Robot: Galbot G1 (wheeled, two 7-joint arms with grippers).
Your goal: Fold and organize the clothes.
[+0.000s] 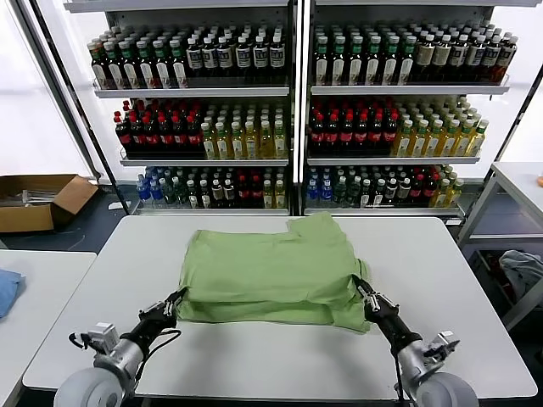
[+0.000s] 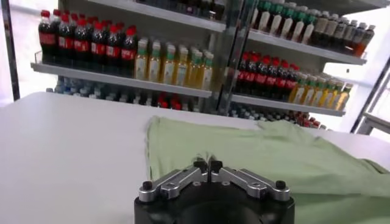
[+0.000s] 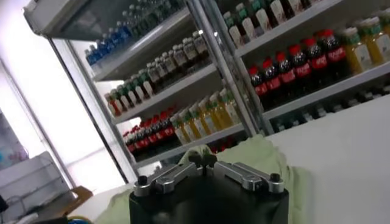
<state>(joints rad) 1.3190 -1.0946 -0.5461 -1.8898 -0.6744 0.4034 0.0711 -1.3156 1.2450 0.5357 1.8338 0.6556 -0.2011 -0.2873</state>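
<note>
My right gripper and my left gripper should first pull the near edge (image 1: pixel 265 320) closer, because the light green shirt's sleeve (image 1: pixel 317 225) reaches the far edge of the table.
The light green shirt (image 1: pixel 271 263) lies folded in the middle of the white table (image 1: pixel 254 360), its collar end toward the right. My left gripper (image 1: pixel 176 297) is at the shirt's near left corner, shut on the edge of the upper layer. My right gripper (image 1: pixel 366 294) is at the near right corner, shut on the fabric there, which is bunched and slightly raised. In the left wrist view the shut tips (image 2: pixel 207 163) meet over the shirt (image 2: pixel 274 158). In the right wrist view the shut tips (image 3: pixel 202 159) press green fabric (image 3: pixel 268 158). The buttons and logo are hidden.
Shelves of drink bottles (image 1: pixel 288 119) stand behind the table. A cardboard box (image 1: pixel 38 199) sits on the floor at the far left. A small blue cloth (image 1: pixel 7 288) lies on the left side table. Pale grey fabric (image 1: pixel 522 267) lies under the right side table.
</note>
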